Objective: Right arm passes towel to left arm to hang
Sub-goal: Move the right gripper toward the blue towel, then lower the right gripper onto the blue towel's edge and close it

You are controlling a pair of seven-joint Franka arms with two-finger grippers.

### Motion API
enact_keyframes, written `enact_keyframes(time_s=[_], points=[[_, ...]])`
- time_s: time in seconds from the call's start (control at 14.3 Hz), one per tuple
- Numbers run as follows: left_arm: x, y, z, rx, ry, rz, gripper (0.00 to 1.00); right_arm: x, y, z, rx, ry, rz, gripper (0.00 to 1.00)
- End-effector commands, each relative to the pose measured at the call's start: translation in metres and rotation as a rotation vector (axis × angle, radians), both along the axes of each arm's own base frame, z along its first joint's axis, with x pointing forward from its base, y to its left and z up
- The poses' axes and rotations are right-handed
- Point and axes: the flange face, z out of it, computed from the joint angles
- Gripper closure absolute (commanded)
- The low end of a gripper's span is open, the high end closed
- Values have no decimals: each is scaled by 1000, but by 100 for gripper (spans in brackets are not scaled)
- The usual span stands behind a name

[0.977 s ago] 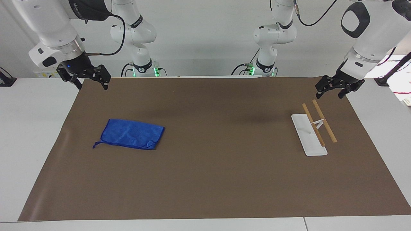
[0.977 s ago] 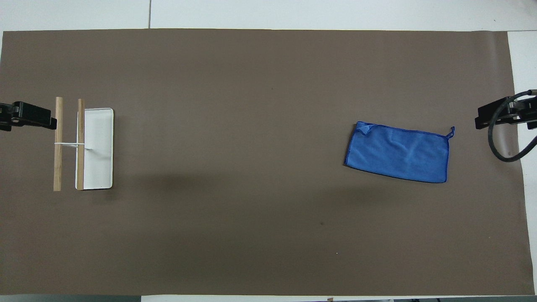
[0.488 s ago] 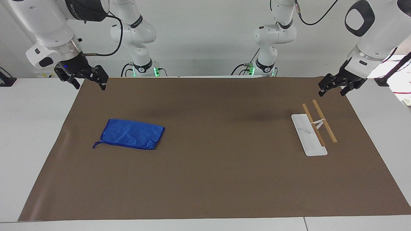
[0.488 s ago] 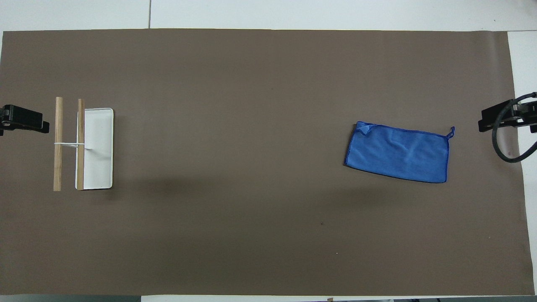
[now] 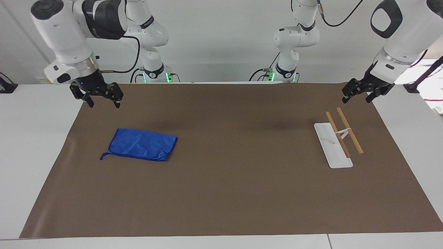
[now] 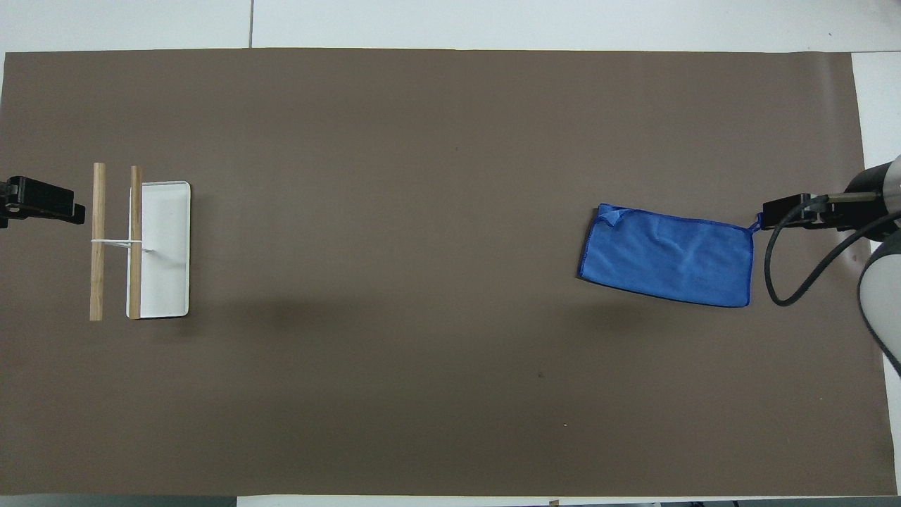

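Note:
The blue towel [image 6: 667, 257] will reach across both wooden rods and droop over when the robot lowers it, since the towel is longer than the gap [image 6: 117, 242] between the rods.
The blue towel [image 5: 140, 144] lies flat on the brown mat [image 5: 221, 193] toward the right arm's end, its loose string at one corner; it also shows in the overhead view [image 6: 669, 255]. My right gripper [image 5: 102, 101], with a small blue light, hangs open and empty over the mat's edge, apart from the towel. In the overhead view the right gripper [image 6: 795, 210] is just beside the towel's string corner. My left gripper [image 5: 357, 97] is open and empty, in the air over the mat's side edge at the left arm's end; it also shows in the overhead view [image 6: 42, 201].
A hanging rack [image 5: 333, 145] with a white base and two wooden rods [image 5: 349, 130] stands on the mat toward the left arm's end, also in the overhead view [image 6: 158, 250]. A black cable [image 6: 795, 282] loops from the right wrist.
My right gripper has swung in over the mat toward the towel's string corner and come lower. The left gripper has hardly moved. The towel has not moved.

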Motion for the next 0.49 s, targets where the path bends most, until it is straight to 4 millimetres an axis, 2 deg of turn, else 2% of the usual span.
enact_keyframes(time_s=[0.0, 0.21, 0.42], points=[[-9, -2, 2, 23, 0, 1, 0, -14, 1, -46, 4, -23, 10, 0], [-9, -2, 2, 22, -3, 2, 0, -4, -3, -101, 4, -36, 4, 0], [-9, -1, 2, 23, -6, 2, 0, -4, -16, -144, 4, -49, -19, 0]])
